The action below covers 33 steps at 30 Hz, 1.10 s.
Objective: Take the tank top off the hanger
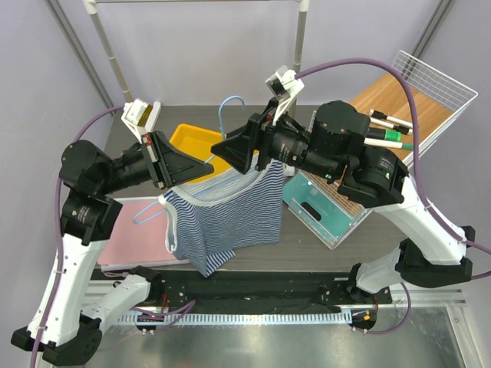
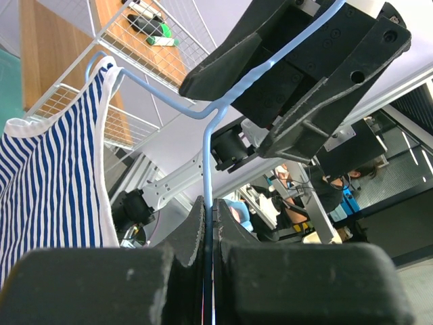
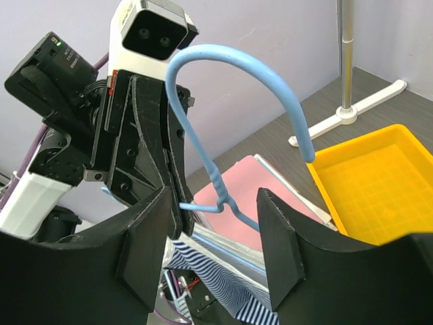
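Note:
My left gripper is closed on the hanger's wire [image 1: 209, 159]. My right gripper should hold the hanger's twisted neck so that my left gripper is free to pull the strap [image 1: 170, 202] off.
The striped tank top [image 1: 230, 215] hangs on the light-blue hanger [image 1: 229, 107], held in the air over the table between both arms. One strap sits on the hanger's shoulder [image 2: 101, 64]. My left gripper [image 1: 204, 165] is shut on the hanger's wire just left of the neck; the wire [image 2: 208, 162] runs straight between its closed fingers [image 2: 193, 230]. My right gripper [image 1: 230, 149] is open, with its fingers [image 3: 145, 250] either side of the hanger's twisted neck [image 3: 220, 189], not touching it. The hook [image 3: 223, 57] curves above. The tank top [image 3: 230, 294] shows below.
A yellow tray [image 1: 192, 139] lies behind the hanger. A pink flat pad [image 1: 134, 230] lies at the left. A clear teal-edged bin [image 1: 322, 207] is at the right, with a wire basket [image 1: 430, 84] holding a wooden board and markers behind it. Grey rack poles [image 1: 301, 46] stand at the back.

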Each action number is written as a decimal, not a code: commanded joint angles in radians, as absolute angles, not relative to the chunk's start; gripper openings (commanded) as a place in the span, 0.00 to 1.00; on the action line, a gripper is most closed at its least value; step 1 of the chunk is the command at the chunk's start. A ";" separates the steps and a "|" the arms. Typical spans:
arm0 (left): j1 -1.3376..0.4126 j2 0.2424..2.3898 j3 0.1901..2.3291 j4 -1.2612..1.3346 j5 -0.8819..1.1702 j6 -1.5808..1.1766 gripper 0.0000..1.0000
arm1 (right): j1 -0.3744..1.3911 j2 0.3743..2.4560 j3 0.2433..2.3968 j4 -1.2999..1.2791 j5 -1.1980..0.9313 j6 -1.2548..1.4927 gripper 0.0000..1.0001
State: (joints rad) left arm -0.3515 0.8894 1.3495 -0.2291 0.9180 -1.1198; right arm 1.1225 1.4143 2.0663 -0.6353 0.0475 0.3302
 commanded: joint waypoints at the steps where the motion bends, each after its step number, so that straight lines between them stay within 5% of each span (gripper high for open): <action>1: -0.353 0.870 1.356 -0.199 0.939 -1.135 0.00 | 1.135 1.428 2.063 -0.539 0.083 0.337 0.55; 6: -0.354 0.858 1.359 -0.209 0.940 -1.135 0.00 | 1.146 1.424 2.020 -0.485 0.101 0.359 0.43; 10: -0.354 0.848 1.359 -0.218 0.937 -1.112 0.00 | 1.152 1.405 1.979 -0.450 0.124 0.377 0.24; 14: -0.354 0.828 1.406 -0.282 0.885 -1.028 0.22 | 1.158 1.368 1.912 -0.413 0.159 0.380 0.03; 18: -0.354 0.790 1.518 -0.542 0.723 -0.833 0.50 | 1.158 1.318 1.850 -0.350 0.195 0.380 0.01; 24: -0.354 0.694 1.609 -0.707 0.456 -0.684 0.65 | 1.158 1.296 1.862 -0.344 0.202 0.345 0.01; 33: -0.353 0.620 1.540 -0.746 0.377 -0.661 0.59 | 1.160 1.276 1.888 -0.296 0.206 0.279 0.01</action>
